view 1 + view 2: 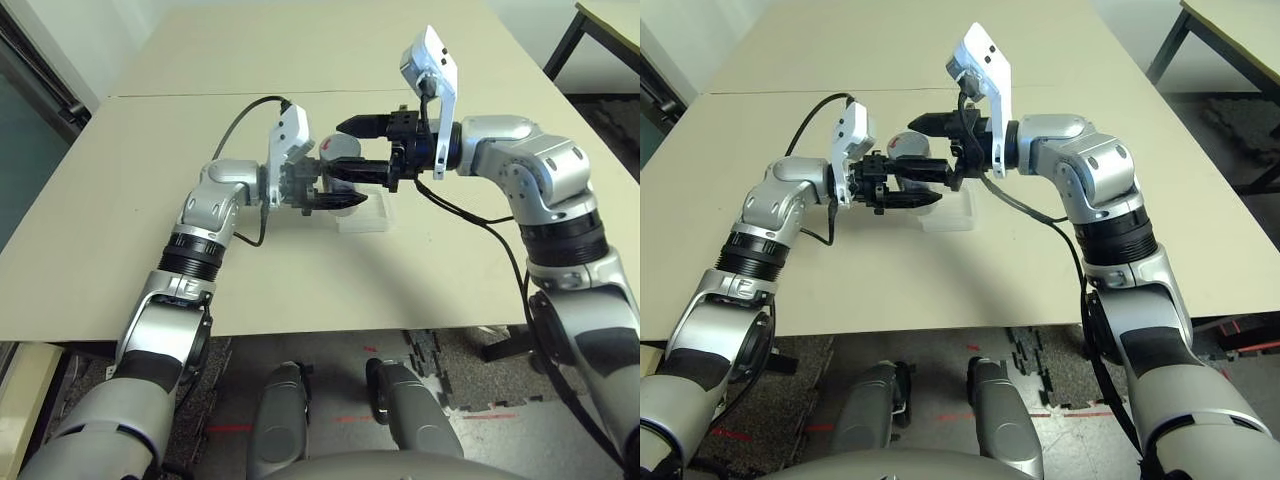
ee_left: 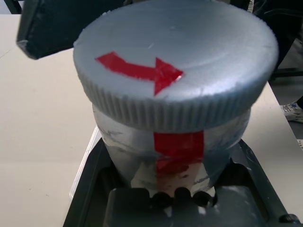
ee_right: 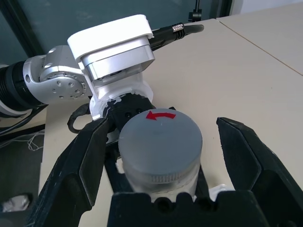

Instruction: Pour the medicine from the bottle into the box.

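The round grey cap has a ridged rim below its curved red arrow, so I expect it will twist off as a separate piece once I turn it.
My left gripper is shut on the bottle, a small silvery-grey cylinder held above the table. Its label with red marks sits between the left fingers. The round grey cap with a red arrow is on the bottle. My right gripper is open, with one black finger on either side of the cap and not touching it. The clear plastic box lies on the table just below and in front of both grippers. The medicine is hidden.
The beige table spreads wide to both sides and far back, with a seam across it. Its front edge is close to my body. A second table's dark leg stands at the far right.
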`<state>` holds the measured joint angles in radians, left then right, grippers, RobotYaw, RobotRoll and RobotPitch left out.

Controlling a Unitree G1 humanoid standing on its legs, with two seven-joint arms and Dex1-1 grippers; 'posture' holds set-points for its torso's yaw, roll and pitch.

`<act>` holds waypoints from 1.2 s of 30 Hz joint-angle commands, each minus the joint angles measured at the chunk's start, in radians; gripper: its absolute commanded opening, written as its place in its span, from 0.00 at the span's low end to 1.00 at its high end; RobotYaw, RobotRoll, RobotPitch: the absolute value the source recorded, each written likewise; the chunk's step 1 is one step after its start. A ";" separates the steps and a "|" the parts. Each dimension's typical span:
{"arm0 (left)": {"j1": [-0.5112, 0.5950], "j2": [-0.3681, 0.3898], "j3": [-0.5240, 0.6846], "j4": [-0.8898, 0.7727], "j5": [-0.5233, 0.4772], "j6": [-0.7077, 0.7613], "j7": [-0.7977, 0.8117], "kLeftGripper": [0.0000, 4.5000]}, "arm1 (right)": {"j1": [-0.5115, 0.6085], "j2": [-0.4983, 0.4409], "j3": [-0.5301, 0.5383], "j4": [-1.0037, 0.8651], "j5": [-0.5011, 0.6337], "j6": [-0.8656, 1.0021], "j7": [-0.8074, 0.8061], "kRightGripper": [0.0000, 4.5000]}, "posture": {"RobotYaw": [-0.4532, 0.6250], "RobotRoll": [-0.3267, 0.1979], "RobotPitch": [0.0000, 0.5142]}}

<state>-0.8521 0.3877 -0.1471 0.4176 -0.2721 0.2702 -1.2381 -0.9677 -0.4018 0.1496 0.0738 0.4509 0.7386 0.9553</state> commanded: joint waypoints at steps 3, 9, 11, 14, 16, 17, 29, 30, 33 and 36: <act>-0.011 -0.005 -0.010 0.006 0.012 -0.007 -0.001 0.56 | -0.018 0.007 0.016 0.014 -0.026 -0.032 0.013 1.00 | 0.43 0.62 0.29; -0.017 -0.007 -0.010 0.020 0.014 -0.013 -0.002 0.56 | -0.009 0.001 0.018 -0.015 -0.020 0.003 0.027 0.57 | 0.43 0.62 0.29; -0.019 -0.008 -0.010 0.025 0.015 -0.015 -0.003 0.56 | -0.007 -0.002 0.019 -0.025 -0.016 0.014 0.031 0.57 | 0.42 0.62 0.29; -0.022 -0.009 -0.009 0.038 0.019 -0.023 -0.006 0.56 | -0.008 -0.003 0.012 -0.038 -0.008 0.038 0.029 0.57 | 0.42 0.62 0.28; -0.021 -0.009 -0.011 0.043 0.021 -0.027 -0.008 0.56 | -0.022 0.004 -0.007 -0.043 0.005 0.069 0.012 0.57 | 0.42 0.62 0.28; -0.019 -0.009 -0.012 0.043 0.021 -0.029 -0.009 0.56 | -0.034 0.009 -0.018 -0.042 0.011 0.083 0.002 0.57 | 0.42 0.62 0.28; -0.013 -0.016 -0.016 0.049 0.028 -0.040 -0.010 0.56 | -0.129 0.047 -0.106 0.094 -0.038 0.073 -0.192 0.57 | 0.41 0.62 0.28; -0.012 -0.016 -0.016 0.048 0.027 -0.040 -0.009 0.56 | -0.132 0.050 -0.110 0.104 -0.042 0.069 -0.206 0.57 | 0.41 0.62 0.28; -0.007 -0.016 -0.015 0.045 0.027 -0.038 -0.004 0.56 | -0.140 0.062 -0.130 0.141 -0.058 0.047 -0.262 0.57 | 0.42 0.62 0.27; 0.002 -0.015 -0.014 0.037 0.028 -0.036 0.000 0.56 | -0.154 0.081 -0.163 0.189 -0.074 0.012 -0.334 0.57 | 0.42 0.62 0.27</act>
<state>-0.8500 0.3686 -0.1496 0.4748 -0.2527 0.2398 -1.2299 -1.1182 -0.3270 0.0109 0.2339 0.3908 0.7724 0.6613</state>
